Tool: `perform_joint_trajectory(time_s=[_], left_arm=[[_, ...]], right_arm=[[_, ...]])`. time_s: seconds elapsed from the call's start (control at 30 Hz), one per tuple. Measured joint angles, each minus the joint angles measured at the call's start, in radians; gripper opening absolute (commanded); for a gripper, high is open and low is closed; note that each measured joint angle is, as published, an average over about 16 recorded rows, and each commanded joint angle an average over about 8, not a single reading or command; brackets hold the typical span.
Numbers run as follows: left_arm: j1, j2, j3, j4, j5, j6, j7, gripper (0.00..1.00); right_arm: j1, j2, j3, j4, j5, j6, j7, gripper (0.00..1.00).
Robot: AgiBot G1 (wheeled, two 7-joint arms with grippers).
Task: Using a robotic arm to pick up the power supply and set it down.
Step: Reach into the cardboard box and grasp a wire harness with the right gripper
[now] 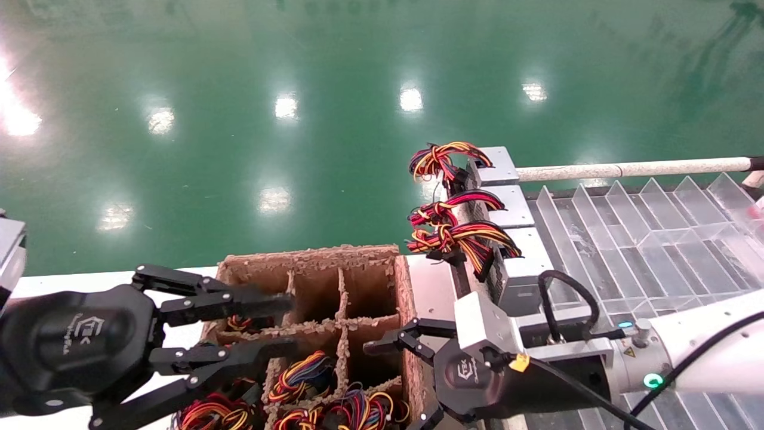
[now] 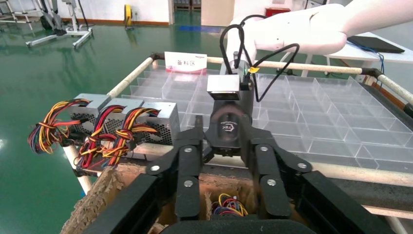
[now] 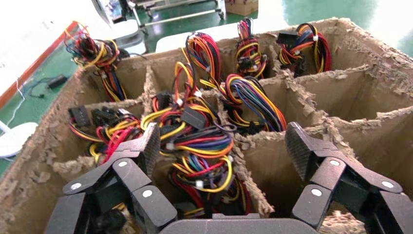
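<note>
Wires from the near cell are tangled with the next cell's bundle over the divider, so my right gripper should separate them before it takes the near bundle.
A brown cardboard box with divided cells holds several power supplies, showing mostly as wire bundles. My right gripper hovers open at the box's right side. In the right wrist view its pads straddle a red, yellow and blue bundle and a cardboard divider, touching neither. Three more silver power supplies lie in a row on the rack beyond the box, wires hanging toward the floor. My left gripper reaches over the box's left cells, partly closed and empty.
A clear plastic tray with dividers fills the rack to the right, bordered by a white pipe rail. A white label sign stands at its far edge. Shiny green floor lies beyond. The two grippers face each other across the box.
</note>
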Motion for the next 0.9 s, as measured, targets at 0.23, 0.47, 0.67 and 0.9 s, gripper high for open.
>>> perform_joint_trajectory(time_s=[0.23, 0.47, 0.67, 0.9], left_arm=[[0.000, 0.000, 0.000, 0.000, 0.000, 0.000, 0.000, 0.00], [0.000, 0.000, 0.000, 0.000, 0.000, 0.000, 0.000, 0.00], [0.000, 0.000, 0.000, 0.000, 0.000, 0.000, 0.000, 0.00], [0.000, 0.000, 0.000, 0.000, 0.000, 0.000, 0.000, 0.00]], right_arm=[[0.049, -0.030, -0.062, -0.060, -0.013, -0.001, -0.038, 0.00], [0.088, -0.048, -0.120, -0.102, -0.016, -0.002, -0.068, 0.00], [0.112, -0.050, -0.164, -0.124, -0.003, -0.003, -0.086, 0.00], [0.129, -0.041, -0.210, -0.136, 0.025, -0.004, -0.096, 0.00]])
